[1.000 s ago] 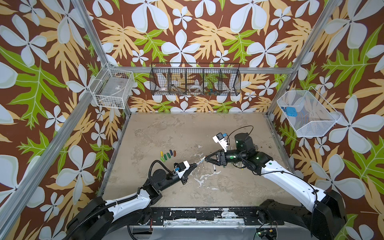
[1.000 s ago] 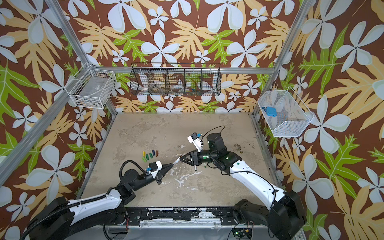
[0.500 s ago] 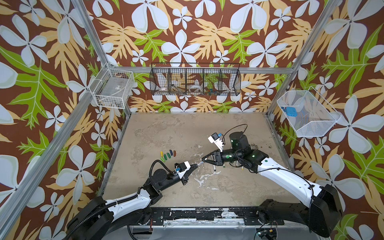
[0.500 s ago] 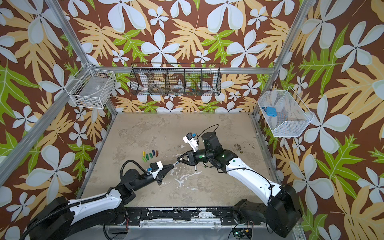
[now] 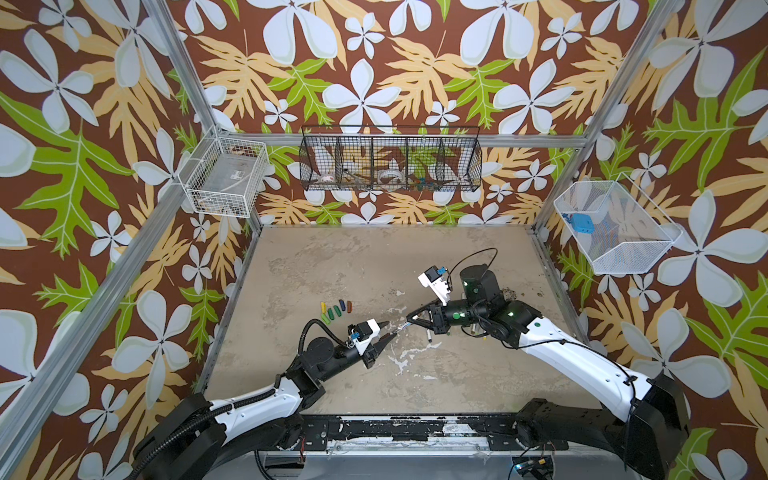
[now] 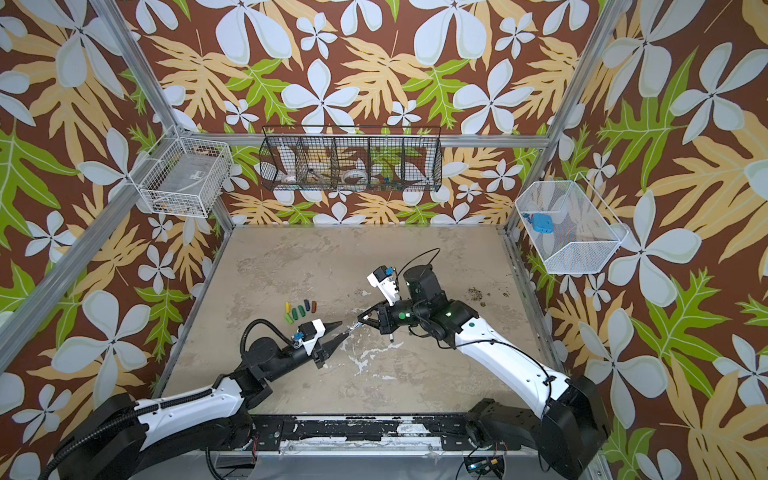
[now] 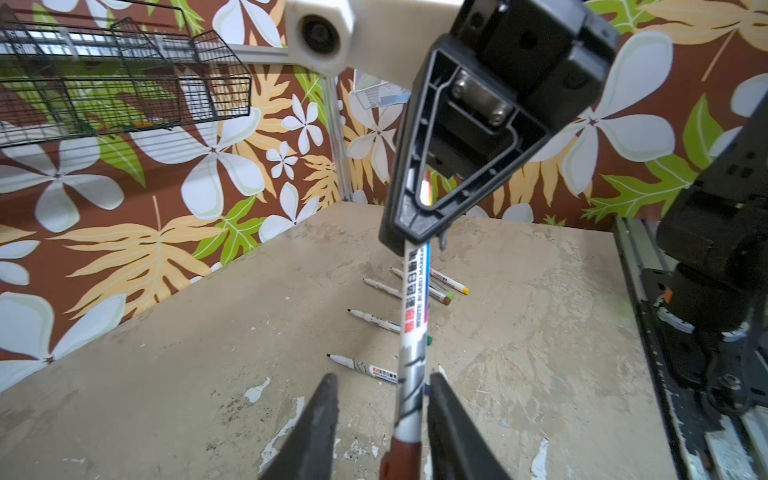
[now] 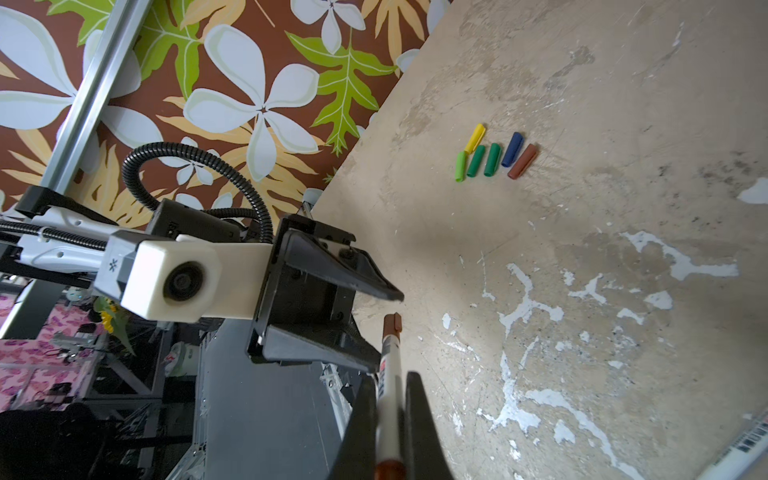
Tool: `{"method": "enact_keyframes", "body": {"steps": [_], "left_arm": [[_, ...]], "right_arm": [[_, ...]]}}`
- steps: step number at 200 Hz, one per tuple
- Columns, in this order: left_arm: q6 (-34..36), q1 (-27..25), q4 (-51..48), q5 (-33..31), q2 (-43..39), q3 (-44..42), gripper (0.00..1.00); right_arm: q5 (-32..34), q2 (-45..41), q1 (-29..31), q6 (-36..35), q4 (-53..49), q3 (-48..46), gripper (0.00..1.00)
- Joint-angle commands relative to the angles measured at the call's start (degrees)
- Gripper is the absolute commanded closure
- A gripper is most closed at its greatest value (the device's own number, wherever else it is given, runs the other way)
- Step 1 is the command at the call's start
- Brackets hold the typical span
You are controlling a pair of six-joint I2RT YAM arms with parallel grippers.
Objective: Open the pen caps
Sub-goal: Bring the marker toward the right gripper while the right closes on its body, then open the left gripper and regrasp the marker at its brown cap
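Note:
My left gripper's open fingers have the brown cap (image 7: 404, 457) pointing lengthwise into them, so next I move back, set the marker (image 7: 416, 292) at an angle and close my left gripper across the cap.
A white marker (image 5: 400, 327) (image 6: 351, 328) hangs in the air between my two grippers in both top views. My right gripper (image 5: 410, 320) (image 8: 390, 380) is shut on its printed barrel (image 7: 415, 307). The marker's brown cap (image 7: 405, 457) (image 8: 392, 324) lies between the parted jaws of my left gripper (image 5: 388, 330) (image 7: 382, 376), which is open, with a gap on one side. Several loose pen caps (image 5: 336, 309) (image 8: 492, 156) in yellow, green, blue and brown lie in a row on the table left of the grippers.
Several uncapped markers (image 7: 376, 320) lie on the table under and behind the right gripper. A black wire basket (image 5: 390, 164) hangs on the back wall, with white baskets at left (image 5: 224, 183) and right (image 5: 615, 226).
My right gripper has slid left along the marker and shut on its barrel. My left gripper, shut on the capped end before, now has its jaws apart.

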Motion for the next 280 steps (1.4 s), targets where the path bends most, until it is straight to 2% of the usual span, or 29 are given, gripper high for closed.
{"method": "enact_keyframes", "body": {"steps": [1, 18, 50, 63, 75, 92, 119, 141, 166, 202, 233, 267, 280], "left_arm": [[-8.14, 0.0, -0.78, -10.15, -1.69, 1.62, 0.47], [-13.84, 0.21, -6.63, -15.03, -4.58, 3.86, 0.43], [-25.32, 2.17, -10.39, -13.38, -6.03, 5.78, 0.42], [-33.0, 6.14, -9.53, -9.51, -4.66, 5.7, 0.41], [-39.85, 10.48, -5.61, -2.97, -2.19, 4.56, 0.41], [-47.67, 14.67, -0.18, 3.95, 2.8, 4.17, 0.4], [-55.39, 15.9, 2.2, 10.76, 8.89, 7.38, 0.38], [-62.87, 15.9, 6.52, 14.62, 11.63, 10.23, 0.38], [-67.71, 14.65, 6.14, 18.31, 12.25, 15.2, 0.38], [-67.01, 8.91, -7.36, 14.49, 9.83, 21.97, 0.37], [-71.15, 6.46, -11.08, 9.54, 7.17, 22.36, 0.38], [-75.85, 5.71, -14.91, 9.33, 6.77, 22.68, 0.38], [-77.82, 5.21, -13.43, 9.34, 6.86, 21.98, 0.38]], "right_arm": [[8.69, -1.36, -0.05, -4.36, -0.67, 0.24, 1.0], [16.45, -3.2, -0.11, -7.05, 0.32, -0.8, 1.0], [29.14, -9.96, -0.04, -10.53, 9.48, -6.81, 1.0], [31.78, -13.42, -0.04, -11.33, 15.48, -10.9, 1.0], [33.18, -16.87, 0.03, -12.47, 21.48, -14.71, 1.0], [34.82, -21.66, 0.38, -16.7, 29.52, -20.49, 1.0], [34.92, -27.74, 1.48, -23.49, 41.93, -29.12, 1.0], [35.74, -29.89, 4.79, -28.44, 49.5, -34.1, 1.0], [37.5, -29.77, 9.29, -33.71, 51.49, -34.55, 1.0], [39.1, -28.82, 13.77, -38.55, 54.55, -34.57, 1.0], [40.11, -29.54, 15.78, -40.04, 55.51, -35.05, 1.0], [40.94, -31.91, 16.13, -39.28, 57.25, -36.89, 1.0], [40.87, -32.34, 16.13, -39.16, 57.73, -37.27, 1.0]]}}
